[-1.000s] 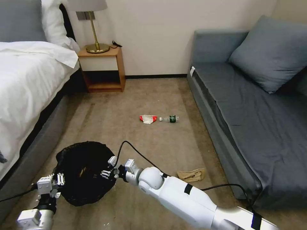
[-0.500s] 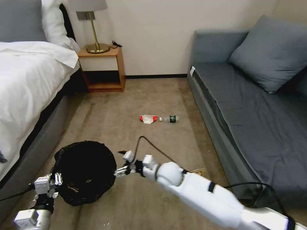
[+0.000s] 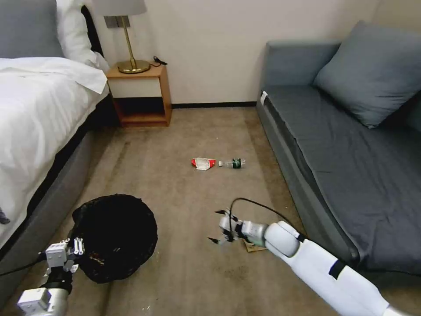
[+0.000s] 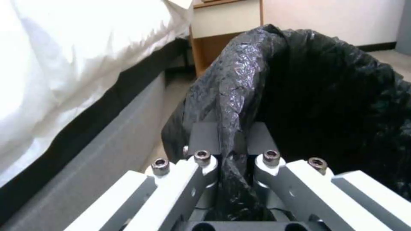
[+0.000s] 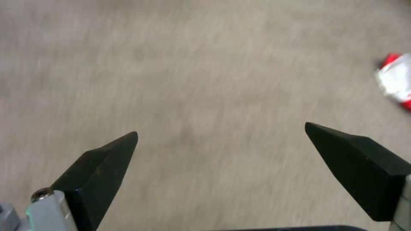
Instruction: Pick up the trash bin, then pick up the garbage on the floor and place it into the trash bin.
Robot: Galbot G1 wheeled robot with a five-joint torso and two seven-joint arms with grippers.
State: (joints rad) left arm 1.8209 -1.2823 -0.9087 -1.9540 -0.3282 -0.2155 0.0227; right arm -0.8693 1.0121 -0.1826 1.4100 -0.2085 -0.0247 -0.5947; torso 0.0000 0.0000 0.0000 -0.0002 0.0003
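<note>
The brown paper has a straight, crisp edge, so it will keep its shape and stick out stiffly when I carry it to the bin.
The trash bin (image 3: 116, 237), lined with a crinkly black bag, is at the lower left of the head view. My left gripper (image 3: 77, 248) is shut on its near rim. In the left wrist view the fingers pinch a fold of the bag (image 4: 233, 106) between them. My right gripper (image 3: 215, 226) is open, low over bare carpet, right of the bin. Its two dark fingertips (image 5: 107, 157) stand wide apart with nothing between them. A piece of brown paper garbage (image 3: 253, 247) lies just behind that wrist, mostly hidden. Farther out lie a red-and-white wrapper (image 3: 203, 163) (image 5: 396, 81) and a small clear bottle (image 3: 233, 163).
A bed (image 3: 39, 114) with a grey base runs along the left, close to the bin. A wooden nightstand (image 3: 139, 94) with a brass lamp stands at the back wall. A grey sofa (image 3: 351, 145) lines the right side. Carpet lies between them.
My right arm has swung from over the bin's mouth to the right, and its gripper now hangs over the carpet by the brown paper. The left gripper keeps its hold on the bin.
</note>
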